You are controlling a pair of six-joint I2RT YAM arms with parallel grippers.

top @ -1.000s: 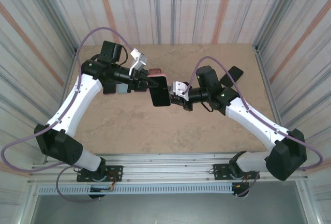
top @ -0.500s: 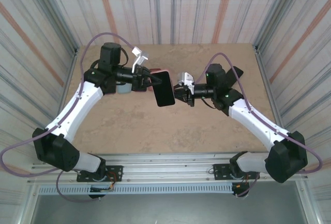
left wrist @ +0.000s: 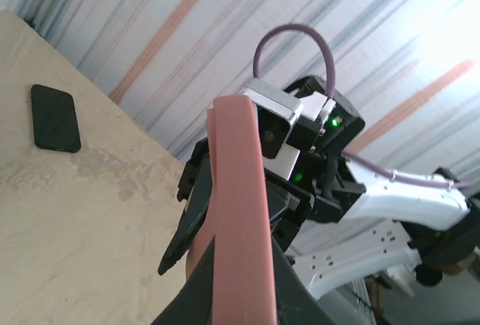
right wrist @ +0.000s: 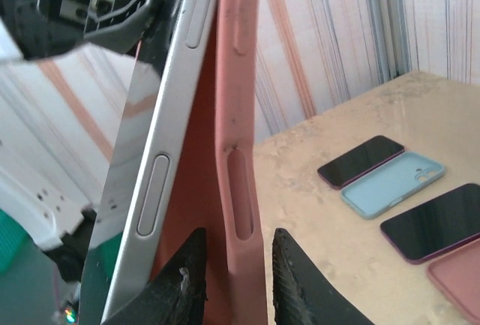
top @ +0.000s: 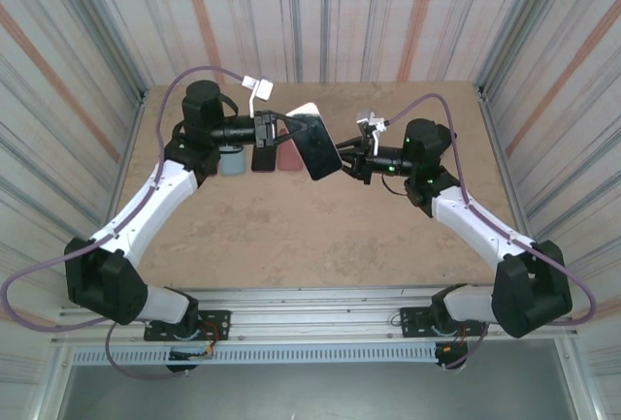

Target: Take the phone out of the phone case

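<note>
The right gripper's fingers are on both sides of the pink phone case's edge (right wrist: 244, 265), so the left gripper should keep holding the case (left wrist: 241, 280) until they close, then let go.
The pink phone case (right wrist: 236, 115) is held upright above the table, seen edge on. The silver-edged phone (right wrist: 161, 137) leans out of it on the left, with a wedge-shaped gap between the two. My left gripper (top: 281, 131) is shut on the phone case (left wrist: 238, 190) from the left. My right gripper (right wrist: 238, 236) straddles the case's side wall, one finger inside the gap, the other a little clear of the wall. From above, the dark phone (top: 318, 145) hangs between the left gripper and my right gripper (top: 357, 160).
On the far side of the table (top: 320, 236) lie a light blue case (top: 231, 160), a dark phone (top: 262, 158) and a pink case (top: 289, 156). A black phone (left wrist: 55, 118) lies apart on the table's right. Striped walls enclose three sides.
Both grippers have carried the phone and case up and toward the far side, and it has turned. The right gripper's jaws have spread a little.
</note>
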